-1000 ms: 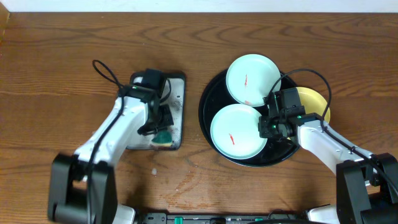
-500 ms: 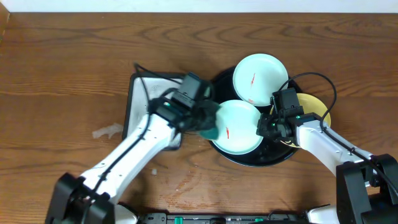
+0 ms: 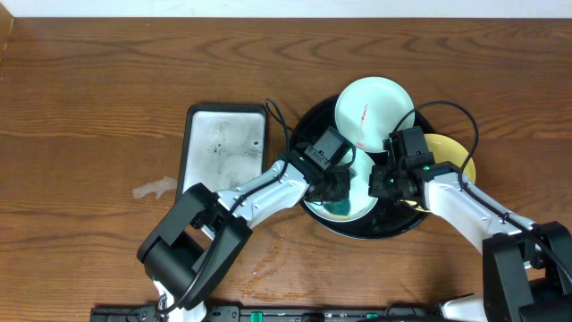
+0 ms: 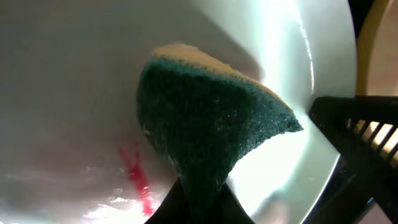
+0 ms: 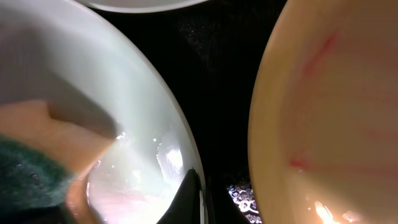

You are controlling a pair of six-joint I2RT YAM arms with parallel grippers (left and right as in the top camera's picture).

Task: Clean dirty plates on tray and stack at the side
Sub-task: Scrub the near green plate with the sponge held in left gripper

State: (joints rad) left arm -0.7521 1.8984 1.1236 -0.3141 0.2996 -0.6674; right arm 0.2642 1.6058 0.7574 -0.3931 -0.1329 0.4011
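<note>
Next, my left gripper turns back and wipes the green sponge (image 4: 208, 115) across the red smear (image 4: 135, 179) on the front mint plate, because the sponge is beside the smear.
The black tray (image 3: 308, 134) holds three plates. A mint plate (image 3: 374, 112) with a red smear sits at the back and a yellow plate (image 3: 454, 150) at the right. My left gripper (image 3: 336, 186) is shut on a green sponge (image 3: 338, 208) and presses it onto the front mint plate (image 3: 362, 183). The left wrist view shows the sponge (image 4: 205, 130) on that plate (image 4: 74, 74), beside its red smear (image 4: 138, 180). My right gripper (image 3: 387, 183) is shut on this plate's right rim (image 5: 180, 143); the yellow plate (image 5: 336, 112) lies beside it, with a red smear.
A rectangular silver tray (image 3: 225, 148) lies left of the black tray. A pale wet mark (image 3: 156, 188) shows on the brown tabletop (image 3: 89, 107) further left. The right arm's cable (image 3: 447, 107) loops over the tray's back right.
My left arm carried the sponge from the silver tray to the front mint plate. My right gripper closed on that plate's rim, and the back mint plate shifted slightly right, the front one slightly left.
</note>
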